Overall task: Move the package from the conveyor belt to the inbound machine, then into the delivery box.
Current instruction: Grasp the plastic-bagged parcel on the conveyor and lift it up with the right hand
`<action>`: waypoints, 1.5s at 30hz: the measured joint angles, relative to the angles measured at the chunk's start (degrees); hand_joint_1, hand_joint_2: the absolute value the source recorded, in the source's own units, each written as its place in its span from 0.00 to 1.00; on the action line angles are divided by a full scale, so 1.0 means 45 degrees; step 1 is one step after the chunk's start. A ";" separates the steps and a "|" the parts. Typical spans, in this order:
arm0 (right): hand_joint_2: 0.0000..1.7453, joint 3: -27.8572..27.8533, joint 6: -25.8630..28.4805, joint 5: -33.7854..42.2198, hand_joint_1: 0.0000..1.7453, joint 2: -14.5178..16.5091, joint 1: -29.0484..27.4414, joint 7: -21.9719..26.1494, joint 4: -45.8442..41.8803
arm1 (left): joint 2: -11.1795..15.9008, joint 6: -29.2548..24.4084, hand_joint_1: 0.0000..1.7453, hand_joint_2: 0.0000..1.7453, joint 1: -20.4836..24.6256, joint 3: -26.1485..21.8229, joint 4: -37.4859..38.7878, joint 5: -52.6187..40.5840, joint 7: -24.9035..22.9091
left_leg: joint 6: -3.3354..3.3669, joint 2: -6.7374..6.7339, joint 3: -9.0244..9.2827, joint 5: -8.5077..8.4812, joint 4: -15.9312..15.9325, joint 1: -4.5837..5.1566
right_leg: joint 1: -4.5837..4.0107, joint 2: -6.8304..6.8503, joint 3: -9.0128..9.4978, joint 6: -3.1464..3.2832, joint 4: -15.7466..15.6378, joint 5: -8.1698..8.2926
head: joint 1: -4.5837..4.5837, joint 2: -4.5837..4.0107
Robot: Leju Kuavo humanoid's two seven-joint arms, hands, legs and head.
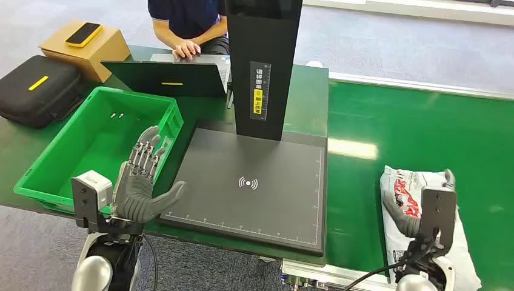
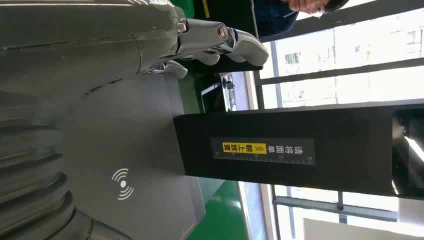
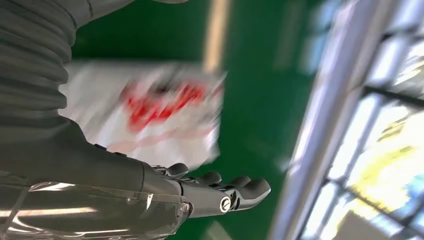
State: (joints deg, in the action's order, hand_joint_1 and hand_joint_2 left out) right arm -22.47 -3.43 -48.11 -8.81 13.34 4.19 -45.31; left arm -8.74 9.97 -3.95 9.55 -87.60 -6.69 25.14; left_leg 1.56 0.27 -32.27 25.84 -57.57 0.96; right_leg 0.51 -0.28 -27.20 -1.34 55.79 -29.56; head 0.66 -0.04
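The package's far edge (image 1: 401,171) is crinkled and slack, so the white package (image 1: 463,260) will buckle around my grip and fold at its middle when I lift it.
A white package (image 1: 405,195) with red print lies on the green conveyor belt (image 1: 418,121) at the near right. My right hand (image 1: 424,209) is over it, thumb on one side and fingers spread on the other, not closed. In the right wrist view the package (image 3: 165,115) is blurred beyond my right hand (image 3: 220,192), whose fingers are stretched out. The inbound machine (image 1: 273,206) is a black flat plate with a tall black column (image 1: 263,66). My left hand (image 1: 142,182) is held open and empty between that plate and the green delivery box (image 1: 36,191); its fingers (image 2: 220,40) are over the box's edge, and only the thumb reaches over the plate (image 2: 130,150).
A person's hand (image 1: 185,48) rests on a laptop (image 1: 166,77) behind the green box. A black case (image 1: 36,88) and a cardboard box (image 1: 91,51) with a yellow phone on it sit at the far left. Two small bits lie in the green box.
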 joint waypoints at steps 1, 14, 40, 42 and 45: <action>1.00 0.0000 -0.0002 0.0027 1.00 0.0000 -0.0004 0.0011 -0.0011 | 0.0000 0.0002 0.00 1.00 -0.0001 0.0000 0.0000 0.0003 0.0000 | 0.0000 0.0000 0.0000 0.0000 0.0000 0.0000 | 0.0000 0.0000 0.0000 0.0000 0.0000 0.0000 | 0.0000 0.0001; 1.00 0.0005 0.0001 0.0286 1.00 0.0001 -0.0056 0.0111 -0.0129 | 0.0000 0.0010 0.00 1.00 -0.0015 0.0000 0.0000 0.0043 0.0000 | 0.0000 0.0000 -0.0005 0.0000 0.0000 0.0000 | 0.0000 0.0000 -0.0004 0.0000 0.0001 0.0000 | -0.0005 0.0000; 1.00 0.0015 0.0122 0.0827 1.00 0.0026 -0.0178 0.0288 -0.0440 | 0.0000 0.0014 0.00 1.00 -0.0060 0.0000 -0.0005 0.0108 0.0006 | 0.0000 0.0000 -0.0012 0.0000 0.0000 0.0001 | 0.0001 -0.0001 -0.0012 0.0000 0.0003 0.0001 | 0.0000 0.0001; 1.00 0.0015 0.0131 0.0862 1.00 0.0028 -0.0187 0.0297 -0.0461 | 0.0000 0.0014 0.00 1.00 -0.0064 0.0000 -0.0005 0.0110 0.0008 | 0.0000 -0.0001 -0.0013 0.0000 0.0000 0.0001 | 0.0001 -0.0001 -0.0012 0.0000 0.0003 0.0001 | 0.0000 0.0003; 1.00 0.0018 0.0158 0.0940 1.00 0.0033 -0.0202 0.0324 -0.0509 | 0.0000 0.0014 0.00 1.00 -0.0071 -0.0004 -0.0008 0.0115 0.0010 | 0.0000 -0.0001 -0.0014 0.0000 0.0000 0.0001 | 0.0001 -0.0001 -0.0012 0.0000 0.0004 0.0001 | 0.0000 0.0001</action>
State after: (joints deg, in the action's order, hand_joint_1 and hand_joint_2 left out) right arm -22.39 -2.72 -43.89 -8.66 12.43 5.65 -47.60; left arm -8.74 10.03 -4.27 9.54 -87.64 -6.17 25.18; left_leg 1.56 0.27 -32.33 25.84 -57.57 0.96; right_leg 0.52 -0.28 -27.25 -1.34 55.81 -29.55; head 0.66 -0.04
